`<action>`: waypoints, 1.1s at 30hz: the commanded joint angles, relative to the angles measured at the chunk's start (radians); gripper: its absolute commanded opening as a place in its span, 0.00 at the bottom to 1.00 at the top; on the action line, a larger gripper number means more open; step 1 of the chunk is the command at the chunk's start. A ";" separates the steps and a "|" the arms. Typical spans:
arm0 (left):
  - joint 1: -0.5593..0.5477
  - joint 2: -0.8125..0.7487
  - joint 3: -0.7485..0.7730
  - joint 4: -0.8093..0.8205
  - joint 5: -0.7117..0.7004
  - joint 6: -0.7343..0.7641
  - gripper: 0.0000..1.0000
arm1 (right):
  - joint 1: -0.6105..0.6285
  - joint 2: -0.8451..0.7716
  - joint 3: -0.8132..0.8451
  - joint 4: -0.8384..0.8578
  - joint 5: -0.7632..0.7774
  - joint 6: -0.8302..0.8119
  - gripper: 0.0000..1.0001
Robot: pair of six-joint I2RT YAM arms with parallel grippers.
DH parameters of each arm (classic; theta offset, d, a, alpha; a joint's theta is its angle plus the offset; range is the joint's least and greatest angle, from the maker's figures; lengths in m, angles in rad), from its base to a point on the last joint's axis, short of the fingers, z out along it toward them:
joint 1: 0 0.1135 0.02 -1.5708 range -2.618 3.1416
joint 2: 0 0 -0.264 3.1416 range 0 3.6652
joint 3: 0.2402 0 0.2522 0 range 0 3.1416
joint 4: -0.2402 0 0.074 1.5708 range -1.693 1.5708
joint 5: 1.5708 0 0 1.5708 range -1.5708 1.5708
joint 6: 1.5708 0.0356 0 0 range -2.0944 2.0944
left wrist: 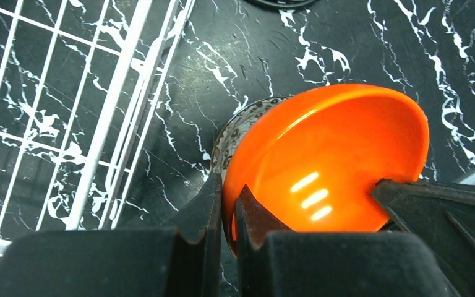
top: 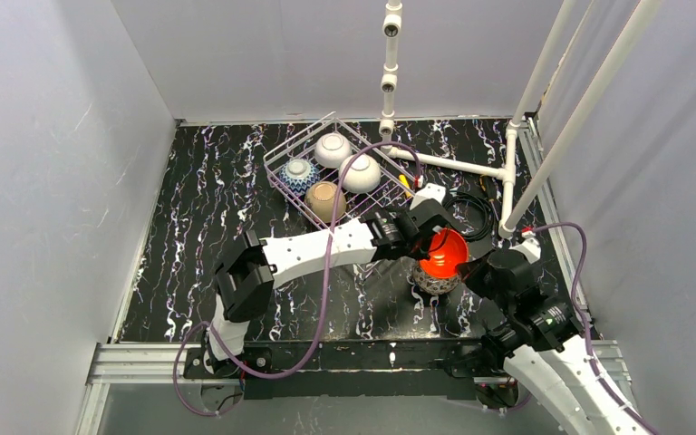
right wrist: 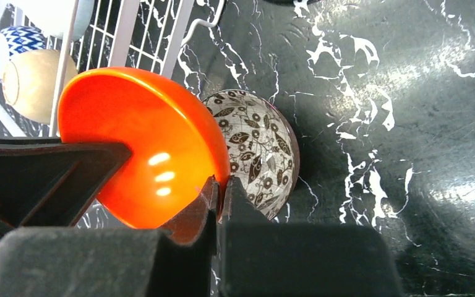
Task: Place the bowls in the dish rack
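The red-orange bowl's side (top: 427,262) nearest the dish rack (top: 390,194) is held by my left gripper. That gripper should carry the bowl to the dish rack while my right gripper opens, and my right gripper should then take hold of the bowl's rim again.
The red-orange bowl (top: 444,253) is held tilted on edge just above the brown-flowered bowl (top: 434,281), right of the dish rack (top: 283,156). My left gripper (top: 425,234) is shut on its rim, seen close in the left wrist view (left wrist: 230,207). My right gripper (top: 474,268) is shut on the opposite rim (right wrist: 218,193). The flowered bowl (right wrist: 260,154) stands upright on the table, partly hidden by the red-orange bowl (right wrist: 142,148). The rack holds two white bowls (top: 333,149) (top: 362,174), the blue-patterned bowl (top: 298,172) and the tan bowl (top: 324,199).
A white pipe frame (top: 458,165) runs behind and to the right of the rack. Black cables (top: 473,214) lie by the frame's foot. The rack's wire side (left wrist: 130,93) stands close to the left of the held bowl. Grey walls enclose the table.
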 commanded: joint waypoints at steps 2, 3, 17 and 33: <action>0.034 -0.031 0.074 -0.073 0.156 0.053 0.00 | -0.005 0.068 0.112 0.135 -0.066 -0.156 0.12; 0.046 -0.033 0.091 -0.084 0.206 0.075 0.00 | -0.006 0.093 0.140 0.142 -0.074 -0.199 0.25; 0.179 -0.192 0.113 -0.195 0.439 0.258 0.00 | -0.005 0.475 0.543 0.071 -0.165 -0.470 0.50; 0.315 -0.283 0.100 -0.210 0.603 0.409 0.00 | -0.006 0.777 0.772 0.013 -0.353 -0.715 0.41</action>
